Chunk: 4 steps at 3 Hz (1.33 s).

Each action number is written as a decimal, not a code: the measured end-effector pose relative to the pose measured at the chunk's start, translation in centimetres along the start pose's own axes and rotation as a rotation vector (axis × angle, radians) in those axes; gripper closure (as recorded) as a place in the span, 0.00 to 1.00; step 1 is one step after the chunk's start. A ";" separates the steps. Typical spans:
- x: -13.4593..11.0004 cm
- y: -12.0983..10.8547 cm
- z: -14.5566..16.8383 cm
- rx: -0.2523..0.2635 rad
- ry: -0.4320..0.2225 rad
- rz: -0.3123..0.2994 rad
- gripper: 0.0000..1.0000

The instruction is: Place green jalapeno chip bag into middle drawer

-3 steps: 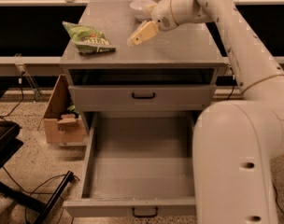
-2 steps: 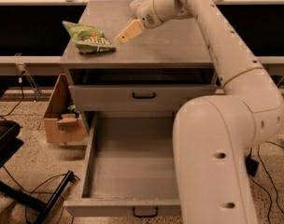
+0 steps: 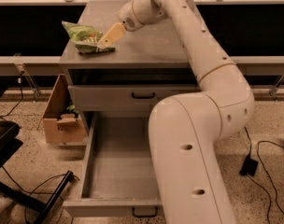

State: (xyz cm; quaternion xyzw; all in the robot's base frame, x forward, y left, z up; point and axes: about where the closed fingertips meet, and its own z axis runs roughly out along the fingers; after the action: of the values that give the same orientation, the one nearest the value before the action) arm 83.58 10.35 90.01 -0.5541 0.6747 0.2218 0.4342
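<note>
The green jalapeno chip bag (image 3: 83, 34) has creases (image 3: 89, 46) running across it, but the bag will stay broad and hang from the gripper's fingers when the robot picks it up.
The green jalapeno chip bag (image 3: 86, 37) lies on the left part of the grey cabinet top (image 3: 156, 45), crinkled, light green. My gripper (image 3: 109, 35) is at the bag's right edge, low over the cabinet top, and seems to touch the bag. The middle drawer (image 3: 117, 171) is pulled far out below, open and empty, its black handle at the front edge. My white arm reaches from the lower right up over the cabinet and hides the drawer's right side.
The shallower upper drawer (image 3: 143, 96) is shut. A cardboard box (image 3: 62, 120) stands on the floor left of the cabinet. A black chair base (image 3: 20, 190) is at the lower left. Cables and a black adapter (image 3: 249, 164) lie on the floor at right.
My gripper has moved left across the cabinet top, from the middle to the right edge of the chip bag. The bag and the drawer have not moved.
</note>
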 end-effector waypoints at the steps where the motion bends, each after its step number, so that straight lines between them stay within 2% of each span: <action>1: -1.8 1.4 2.4 -0.034 0.006 -0.017 0.00; 2: -1.5 1.5 5.2 -0.024 0.063 -0.042 0.19; 3: 1.1 1.1 7.7 -0.006 0.144 -0.038 0.42; 4: 1.7 0.9 8.1 -0.002 0.162 -0.038 0.73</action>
State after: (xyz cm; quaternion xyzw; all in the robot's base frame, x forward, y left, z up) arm 85.45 16.06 84.19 -0.5834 0.6968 0.1686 0.3818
